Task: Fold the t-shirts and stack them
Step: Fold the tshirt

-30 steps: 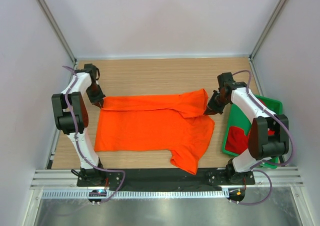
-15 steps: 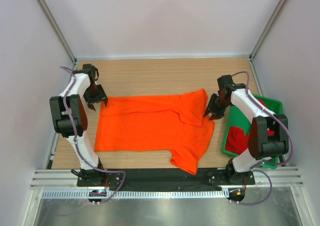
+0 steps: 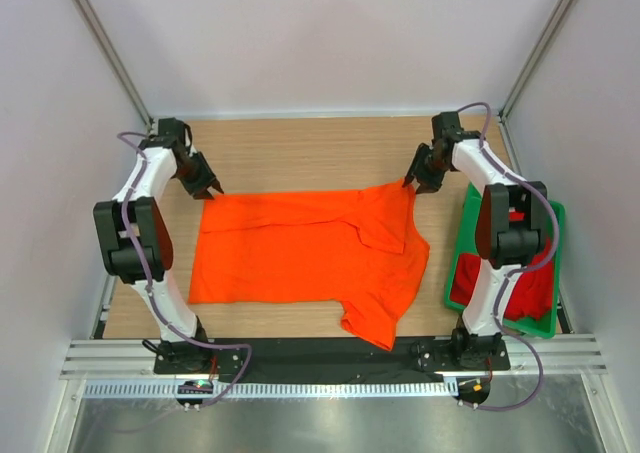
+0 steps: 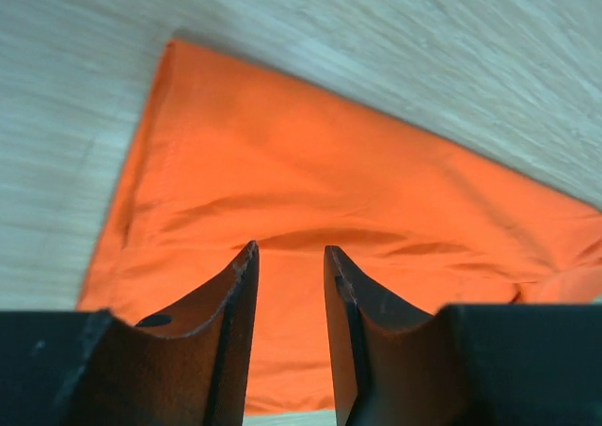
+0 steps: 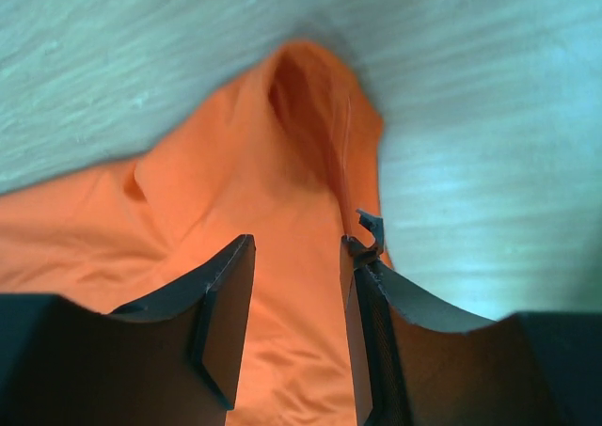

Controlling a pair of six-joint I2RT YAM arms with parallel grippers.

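The far corner of the orange t-shirt is bunched up in a raised fold (image 5: 306, 111), so the robot's right gripper should pull that corner tight first and then grab the t-shirt's folded sleeve (image 3: 386, 223).
The orange t-shirt (image 3: 310, 253) lies spread on the wooden table, its right sleeve folded over the body and the other sleeve pointing to the near edge. My left gripper (image 3: 211, 187) is open just above the shirt's far left corner; the left wrist view shows the orange cloth (image 4: 310, 181) under the parted left gripper (image 4: 290, 252), with nothing between the jaws. My right gripper (image 3: 411, 179) is open above the far right corner; in the right wrist view the right gripper (image 5: 297, 247) is over a raised fold of the shirt (image 5: 301, 116). The red t-shirt (image 3: 480, 278) lies crumpled in the tray.
A green plastic tray (image 3: 548, 325) stands at the table's right edge, partly under the right arm. Bare wood (image 3: 310, 153) runs along the far side behind the shirt. White walls and metal posts close in the table.
Both grippers have moved toward the far side. The left went from the shirt's left corner to just beyond it. The right gripper went from the shirt's right edge to the far right corner.
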